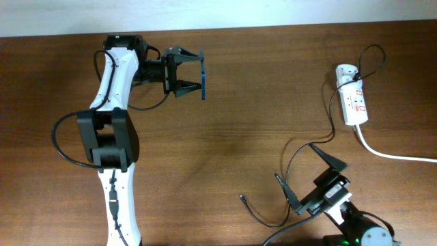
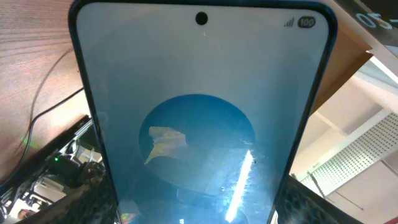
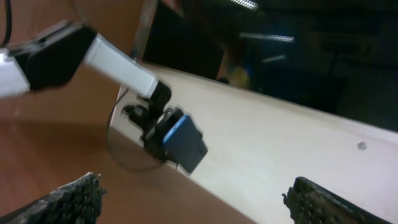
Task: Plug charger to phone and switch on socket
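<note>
I should use my right gripper to take the phone over before I plug in the charger, because my left gripper is holding the phone with its lower end [image 2: 196, 214] down among the fingers.
My left gripper [image 1: 195, 72] is shut on the phone [image 1: 203, 78] and holds it edge-on above the table's far left. In the left wrist view the phone's blue screen [image 2: 199, 112] fills the frame between my fingers [image 2: 199, 216]. The white socket [image 1: 355, 104] lies at the far right with a white adapter [image 1: 345, 72] plugged in. The charger's thin black cable runs from the adapter down to its plug tip [image 1: 242, 199], which lies on the table. My right gripper [image 1: 308, 176] is open and empty just right of that cable loop. In the right wrist view [image 3: 202, 205] it faces the distant phone [image 3: 183, 142].
The socket's thick white cord [image 1: 396, 156] runs off the right edge. The brown wooden table [image 1: 239, 137] ends at a pale wall along the far side. The left arm's own black cable [image 1: 65, 147] loops at its left.
</note>
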Robot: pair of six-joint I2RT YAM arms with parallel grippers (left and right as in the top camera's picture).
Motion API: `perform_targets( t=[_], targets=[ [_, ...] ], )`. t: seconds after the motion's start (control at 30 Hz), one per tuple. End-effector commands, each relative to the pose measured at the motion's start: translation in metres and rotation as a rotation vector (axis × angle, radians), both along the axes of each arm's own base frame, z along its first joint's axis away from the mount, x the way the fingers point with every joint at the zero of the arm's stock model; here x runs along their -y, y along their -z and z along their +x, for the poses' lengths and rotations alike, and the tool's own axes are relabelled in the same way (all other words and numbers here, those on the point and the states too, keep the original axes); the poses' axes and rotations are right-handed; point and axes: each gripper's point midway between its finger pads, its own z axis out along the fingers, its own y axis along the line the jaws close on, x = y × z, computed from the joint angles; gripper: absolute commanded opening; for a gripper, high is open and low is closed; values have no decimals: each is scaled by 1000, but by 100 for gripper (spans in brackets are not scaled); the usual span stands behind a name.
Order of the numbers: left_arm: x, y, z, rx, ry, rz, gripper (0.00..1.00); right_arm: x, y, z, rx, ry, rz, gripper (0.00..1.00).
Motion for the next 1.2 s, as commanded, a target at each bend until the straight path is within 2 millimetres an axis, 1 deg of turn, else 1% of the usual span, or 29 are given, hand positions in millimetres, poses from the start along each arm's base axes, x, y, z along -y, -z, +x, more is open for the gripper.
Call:
perform_targets(
  t=[0.0, 0.03, 0.07, 0.17, 0.2, 0.23, 0.27, 0.3, 0.33, 0.37, 0.43, 0.47, 0.5, 0.53, 0.57, 0.6, 0.63, 0.67, 0.7, 0.77, 0.83, 0.87, 0.9, 0.93, 0.97, 1.0, 1.03, 1.07, 1.17],
  targets=[
    [-3, -16, 5, 19, -19, -55, 69, 17, -45, -5, 22, 60, 147, 99],
    [-3, -16, 5, 20, -19, -55, 68, 26, -62, -2, -5, 114, 174, 98],
    [-3, -16, 5, 19, -19, -55, 68, 28, -70, 5, -88, 137, 173, 99],
    [-3, -16, 4, 15, -19, -54, 68, 27, -85, 38, -414, 166, 140, 98],
    [-3, -16, 4, 9, -19, -54, 68, 27, -89, 47, -500, 170, 129, 98],
    [-3, -16, 3, -2, -20, -54, 68, 13, -91, 62, -608, 93, 100, 98],
    [-3, -16, 3, -3, -20, -54, 69, -9, -83, 59, -665, -64, 67, 98],
    [-3, -16, 3, -3, -20, -54, 69, -35, -65, 44, -786, -295, 37, 98],
    [-3, -16, 3, -3, -20, -54, 68, -41, -52, 53, -856, -354, 43, 98],
    [-3, -16, 3, -3, -20, -54, 69, -40, -42, 69, -991, -345, 144, 98],
    [-3, -16, 3, -3, -20, -54, 68, -45, -29, 83, -1119, -360, 212, 98],
    [-3, -16, 3, -3, -20, -54, 69, -47, -23, 92, -1153, -311, 211, 98],
    [-3, -16, 3, -3, -20, -54, 68, -44, -16, 100, -1198, -189, 206, 98],
    [-3, -16, 3, -3, -20, -54, 68, -34, -6, 107, -1258, -4, 181, 98],
    [-3, -16, 3, -3, -20, -54, 68, -25, 0, 107, -1352, 162, 147, 98],
    [-3, -16, 3, -4, -20, -54, 68, -25, 0, 102, -1447, 208, 114, 98],
    [-3, -16, 3, -4, -20, -54, 68, -30, -7, 104, -1514, 219, 81, 98],
    [-3, -16, 3, -5, -20, -54, 68, -40, -19, 113, -1507, 181, 85, 98],
    [-3, -16, 3, -4, -20, -54, 68, -69, -41, 115, -1471, -6, 106, 98],
    [-3, -16, 3, -4, -20, -54, 68, -96, -55, 122, -1454, -128, 154, 99],
    [-3, -16, 3, -4, -20, -54, 68, -113, -32, 116, -1469, 31, 31, 99],
    [-3, -16, 3, -4, -20, -54, 68, -109, -27, 116, -1483, 152, -7, 99],
    [-3, -16, 3, -4, -20, -54, 68, -107, -26, 117, -1490, 290, -96, 99],
    [-3, -16, 3, -4, -20, -54, 68, -109, -27, 117, -1502, 361, -195, 99],
    [-3, -16, 3, -5, -20, -54, 68, -111, -27, 123, -1488, 434, -255, 99],
    [-3, -16, 2, -16, -20, -53, 68, -123, -26, 136, -1444, 501, -273, 93],
    [-3, -17, 1, -33, -20, -52, 69, -136, -26, 148, -1414, 545, -209, 83],
    [-3, -17, 0, -42, -21, -52, 69, -151, -27, 159, -1373, 547, -160, 84],
    [-3, -17, -1, -84, -22, -50, 69, -171, -27, 182, -1325, 569, -33, 84]
  ],
)
